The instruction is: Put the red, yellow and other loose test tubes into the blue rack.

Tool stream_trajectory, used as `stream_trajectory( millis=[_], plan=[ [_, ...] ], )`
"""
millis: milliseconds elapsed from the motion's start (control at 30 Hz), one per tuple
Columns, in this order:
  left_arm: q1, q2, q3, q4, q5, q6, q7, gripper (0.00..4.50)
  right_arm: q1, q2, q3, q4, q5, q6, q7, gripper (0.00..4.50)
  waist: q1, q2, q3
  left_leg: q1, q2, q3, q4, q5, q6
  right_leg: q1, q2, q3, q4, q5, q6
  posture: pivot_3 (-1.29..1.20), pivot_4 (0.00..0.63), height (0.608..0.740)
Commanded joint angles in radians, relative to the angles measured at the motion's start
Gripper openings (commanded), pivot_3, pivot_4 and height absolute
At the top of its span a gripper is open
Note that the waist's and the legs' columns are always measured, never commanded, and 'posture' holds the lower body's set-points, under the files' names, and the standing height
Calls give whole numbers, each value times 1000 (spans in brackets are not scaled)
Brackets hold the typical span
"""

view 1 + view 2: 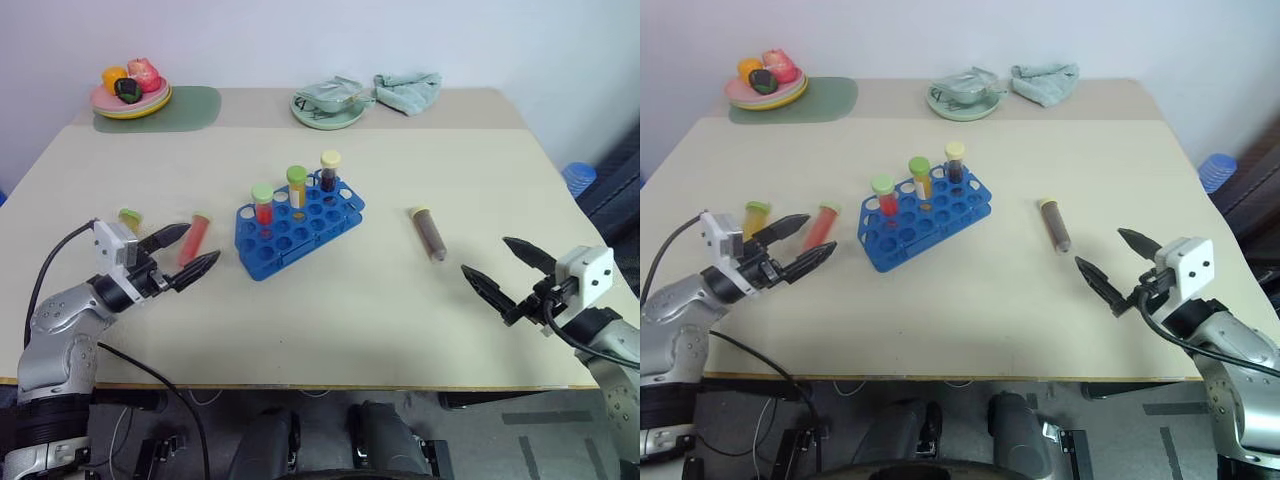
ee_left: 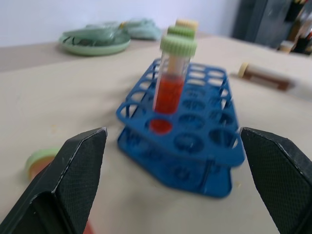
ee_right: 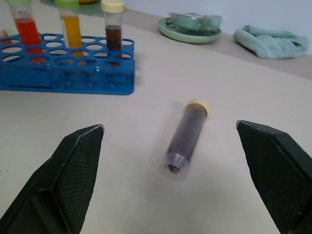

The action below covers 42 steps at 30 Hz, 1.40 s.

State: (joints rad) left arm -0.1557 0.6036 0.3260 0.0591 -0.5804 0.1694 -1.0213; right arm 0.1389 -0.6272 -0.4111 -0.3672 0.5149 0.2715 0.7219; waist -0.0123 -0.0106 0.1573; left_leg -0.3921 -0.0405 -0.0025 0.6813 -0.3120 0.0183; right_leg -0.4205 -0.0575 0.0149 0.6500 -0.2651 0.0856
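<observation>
My right gripper should keep reaching until its open fingers close just below its cap (image 1: 422, 221), as the dark brown tube (image 1: 429, 235) lies lengthwise before them, clear of the rack.
The blue rack (image 1: 298, 222) stands mid-table with three capped tubes upright in it: a red one (image 1: 263, 203), a yellow-orange one (image 1: 297, 186) and a dark one (image 1: 329, 170). A loose red tube (image 1: 196, 238) lies left of the rack, just beyond my open left gripper (image 1: 200, 245). Further left, a loose yellow tube (image 1: 130, 218) with a green cap lies partly behind that gripper. To the right of the rack lies a loose dark brown tube (image 1: 430, 233), also seen ahead of the fingers (image 3: 187, 134). My right gripper (image 1: 485, 255) is open and empty, near the front right edge.
At the table's back stand a plate of fruit (image 1: 130, 95) on a green mat (image 1: 190, 108), a green plate (image 1: 328, 105) and a folded green cloth (image 1: 408, 90). A blue object (image 1: 578, 177) sits off the table's right side.
</observation>
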Motion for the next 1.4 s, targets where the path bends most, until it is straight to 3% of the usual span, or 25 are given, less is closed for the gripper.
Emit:
stream_trajectory(
  millis=[33, 200, 400, 533, 800, 1033, 1400],
  plan=[
    [-7, -1, 18, -27, -28, -14, -15, 4500, -94, -91, 1, 3, 17, 97, -3, 4453, -3, 0, 0, 0, 0, 0, 0, 0, 0, 0, 0, 0, 0, 0, 0, 0, 150, 740],
    [-7, -4, 14, 9, 35, -86, 8, 4500, -337, -205, 91, 125, 99, 378, 19, 4453, -2, 0, 0, 0, 0, 0, 0, 0, 0, 0, 0, 0, 0, 0, 0, 0, 150, 740],
    [-3, 30, 27, 9, -4, -48, -40, 4500, -652, -276, 282, 375, 51, 609, 87, 4453, 0, 0, 0, -2, 0, 0, -1, 0, 0, -2, -1, 0, -1, 0, 0, 0, 150, 740],
    [3, 57, 40, 14, -13, -43, -70, 4500, -863, -247, 396, 575, -29, 680, 89, 4453, -2, 1, 1, -4, 0, 0, -1, 0, 1, -5, -1, 0, -2, 0, 0, 0, 150, 740],
    [45, 85, 3, -55, -19, -39, -153, 4500, -1133, -191, 583, 858, -159, 773, 183, 4453, -4, 1, 1, -10, 0, 1, 0, 0, 0, -10, -1, -1, -2, 0, 0, 0, 150, 740],
    [18, 129, -16, -103, -131, 55, -326, 4500, -1249, -112, 619, 1045, -232, 786, 208, 4453, -2, 1, 1, -15, 0, 1, 0, 3, -5, -14, -1, -1, -1, 0, 0, 0, 150, 740],
    [-53, 167, -99, -121, -107, 45, -448, 4500, -1281, -56, 634, 1165, -329, 730, 233, 4453, -6, 2, 1, -15, 0, 1, 1, 3, -6, -15, -1, -2, -1, 0, 0, 0, 150, 740]
  ],
)
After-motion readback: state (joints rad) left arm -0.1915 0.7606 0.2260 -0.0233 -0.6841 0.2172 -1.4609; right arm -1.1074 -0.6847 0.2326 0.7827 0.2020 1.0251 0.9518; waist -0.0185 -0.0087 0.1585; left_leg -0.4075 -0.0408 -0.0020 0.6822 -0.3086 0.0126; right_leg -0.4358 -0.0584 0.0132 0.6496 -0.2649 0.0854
